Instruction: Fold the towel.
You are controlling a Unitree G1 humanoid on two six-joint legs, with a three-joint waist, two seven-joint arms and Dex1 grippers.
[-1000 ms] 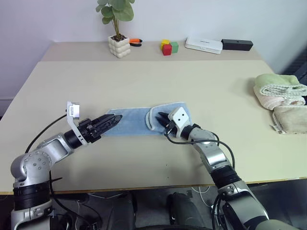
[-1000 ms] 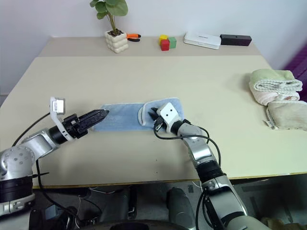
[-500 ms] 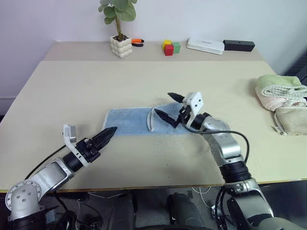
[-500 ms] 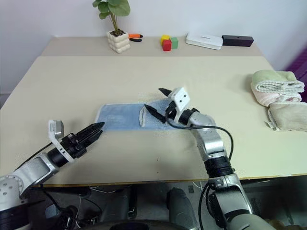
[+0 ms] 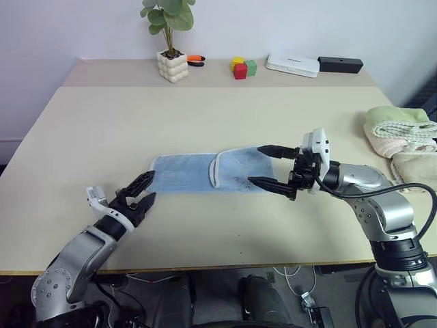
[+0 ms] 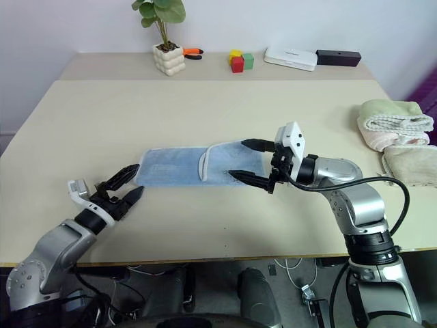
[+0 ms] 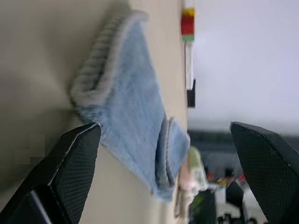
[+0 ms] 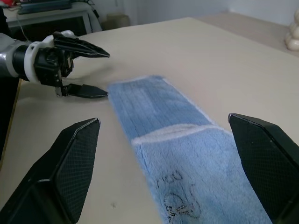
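Note:
My gripper will fold the towel's flat part [image 5: 182,173] over, and that part should cover the whole flap [image 5: 243,170] and hide the cream border, because both parts look about the same length.
The light blue towel [image 5: 181,173] lies flat on the table, its right part folded over to the left, with the cream border [image 5: 214,171] running across the fold. My right gripper [image 5: 255,165] hovers open just over the towel's right end, pointing left and holding nothing. My left gripper [image 5: 151,186] is open, low over the table just off the towel's left edge, apart from it. In the right wrist view the towel [image 8: 187,158] stretches ahead toward the left gripper [image 8: 106,74]. In the left wrist view the towel's left end [image 7: 126,102] lies ahead, beyond the fingers [image 7: 70,172].
A potted plant [image 5: 169,66], an orange tool [image 5: 194,59], coloured blocks [image 5: 240,67], a white box [image 5: 292,65] and a black box [image 5: 339,65] line the far edge. A pale green towel [image 5: 396,123] and a cream one [image 5: 413,169] sit at the right edge.
My right gripper opened, let go of the folded towel end, then rose and drew back to the right. My left gripper pulled back off the towel's left end, sank and rolled.

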